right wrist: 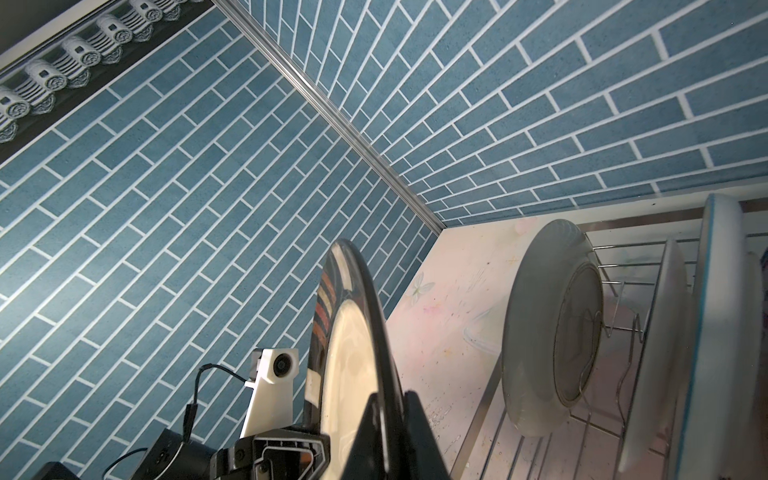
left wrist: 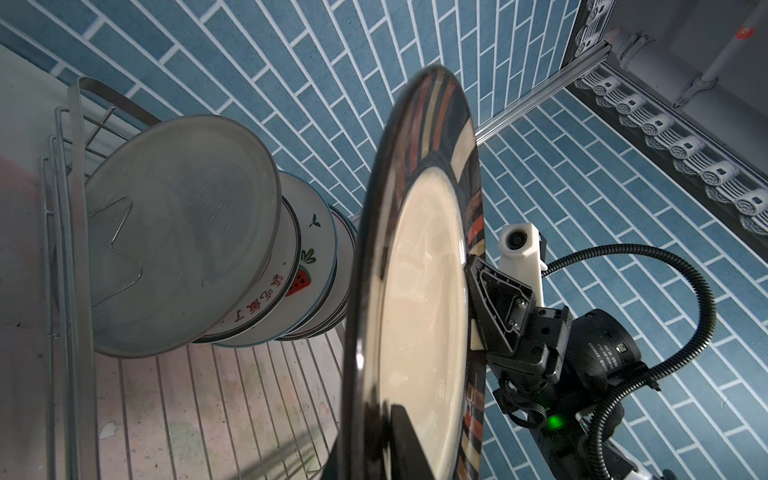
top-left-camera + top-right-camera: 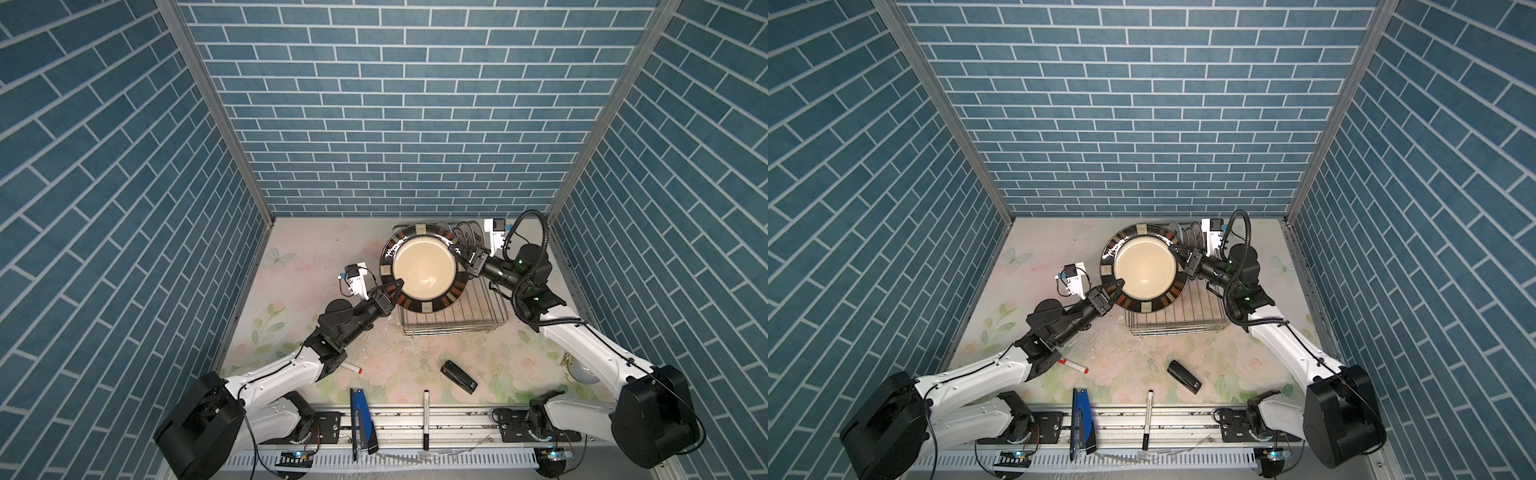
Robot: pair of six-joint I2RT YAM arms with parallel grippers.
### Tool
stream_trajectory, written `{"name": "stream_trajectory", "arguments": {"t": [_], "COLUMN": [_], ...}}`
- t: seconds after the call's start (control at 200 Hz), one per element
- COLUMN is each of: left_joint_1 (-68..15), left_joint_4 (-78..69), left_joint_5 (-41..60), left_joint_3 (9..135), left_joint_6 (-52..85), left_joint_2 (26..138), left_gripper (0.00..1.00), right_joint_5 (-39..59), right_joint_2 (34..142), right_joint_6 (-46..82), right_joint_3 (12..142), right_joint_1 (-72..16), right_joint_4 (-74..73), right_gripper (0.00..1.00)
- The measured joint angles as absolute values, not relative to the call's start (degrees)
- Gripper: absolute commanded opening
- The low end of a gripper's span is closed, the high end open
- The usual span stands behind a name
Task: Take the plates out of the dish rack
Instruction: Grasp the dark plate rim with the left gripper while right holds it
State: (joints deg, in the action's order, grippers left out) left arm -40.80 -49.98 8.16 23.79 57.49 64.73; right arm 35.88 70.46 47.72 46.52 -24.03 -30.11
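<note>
Both my grippers are pinching the plate's rim above the dish rack, so next my right gripper opens before my left gripper takes the plate to the clear table.
A large plate with a dark patterned rim and a cream centre hangs face-up above the left end of the dish rack. My left gripper is shut on its near-left rim. My right gripper is shut on the opposite, right rim. Several more plates stand upright at the rack's far end. The wrist views show a grey plate in front and a watermelon-printed plate behind it.
A black stapler lies on the floral table in front of the rack. A red-tipped marker lies by the left arm. A blue stapler and a black marker rest on the front rail. Blue brick walls close three sides.
</note>
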Motion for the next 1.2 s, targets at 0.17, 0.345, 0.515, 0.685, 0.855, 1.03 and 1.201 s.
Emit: {"name": "stream_trajectory", "arguments": {"t": [0.17, 0.345, 0.515, 0.685, 0.855, 1.03, 1.201], "left_joint_1": [-40.82, -40.93, -40.97, -41.04, -40.99, -38.83, -36.64], "left_joint_4": [-49.34, -49.23, -48.56, -48.45, -47.33, -47.75, -46.61], "left_joint_5": [7.4, 7.05, 6.94, 6.87, 6.63, 7.81, 7.62], "left_joint_3": [23.75, 23.38, 22.96, 21.96, 21.63, 20.29, 17.3], "left_joint_6": [56.05, 56.38, 56.53, 56.99, 57.1, 59.33, 60.69], "left_joint_2": [64.73, 65.95, 66.52, 67.51, 66.57, 65.73, 63.4], "left_gripper": [0.0, 0.0, 0.0, 0.0, 0.0, 0.0, 0.0], "right_joint_5": [37.36, 38.44, 38.92, 37.71, 35.99, 34.5, 32.51], "right_joint_2": [71.9, 72.16, 72.14, 71.37, 70.35, 70.26, 70.26], "right_joint_6": [47.81, 47.53, 46.52, 44.97, 43.31, 41.8, 40.51], "right_joint_3": [46.52, 46.52, 46.52, 46.52, 46.52, 46.54, 46.61], "right_joint_1": [-24.34, -24.58, -24.8, -24.86, -24.86, -24.86, -24.86], "right_joint_4": [-29.61, -27.42, -24.67, -21.12, -17.89, -16.27, -14.24], "right_gripper": [0.45, 0.64, 0.99, 0.99, 0.99, 0.99, 0.99]}}
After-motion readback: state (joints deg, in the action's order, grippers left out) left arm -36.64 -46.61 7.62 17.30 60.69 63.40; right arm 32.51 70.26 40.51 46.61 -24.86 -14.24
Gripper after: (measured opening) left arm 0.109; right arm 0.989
